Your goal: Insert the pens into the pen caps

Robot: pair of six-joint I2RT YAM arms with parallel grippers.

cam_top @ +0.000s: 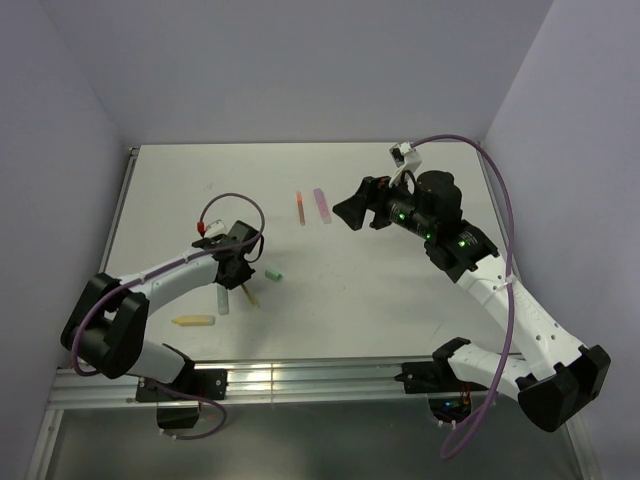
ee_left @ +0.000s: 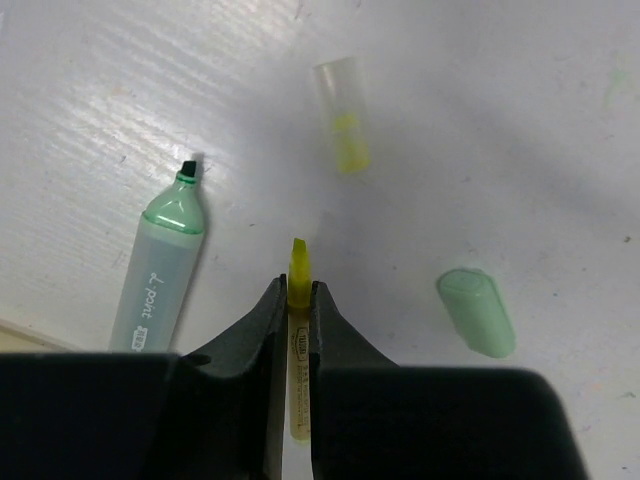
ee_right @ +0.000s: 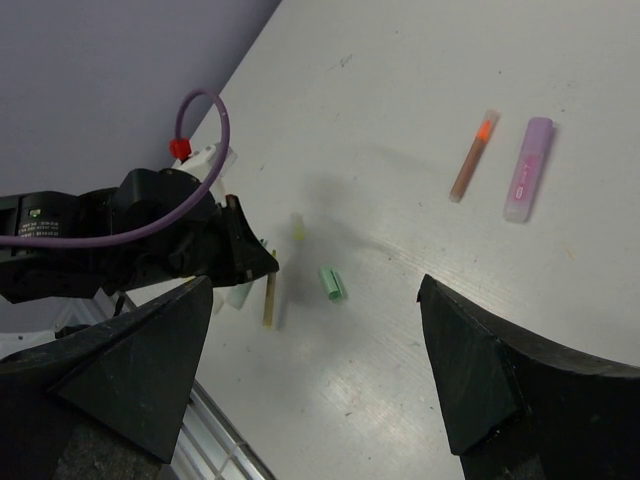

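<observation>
I go on bringing the pen to my open right gripper [cam_top: 346, 212] before that gripper closes on it, because the olive-yellow pen's body [cam_top: 251, 297] is hanging free under my left gripper.
My left gripper [ee_left: 297, 296] is shut on a slim olive-yellow pen [ee_left: 298, 268], whose yellow tip pokes out past the fingertips. That tip points at a clear cap with a yellow inside [ee_left: 342, 128], lying apart from it on the table. A mint green pen [ee_left: 160, 272] lies uncapped to the left, and a green cap [ee_left: 477, 312] to the right. In the top view the left gripper [cam_top: 238, 268] is at centre left. My right gripper [cam_top: 350, 212] hovers open and holds nothing, beside the orange pen [cam_top: 299, 208] and the purple pen [cam_top: 321, 206].
A yellow pen [cam_top: 193, 321] lies near the front left of the table. The green cap [cam_top: 274, 273] sits just right of the left gripper. A metal rail [cam_top: 300, 378] runs along the near edge. Purple walls close in the left, back and right.
</observation>
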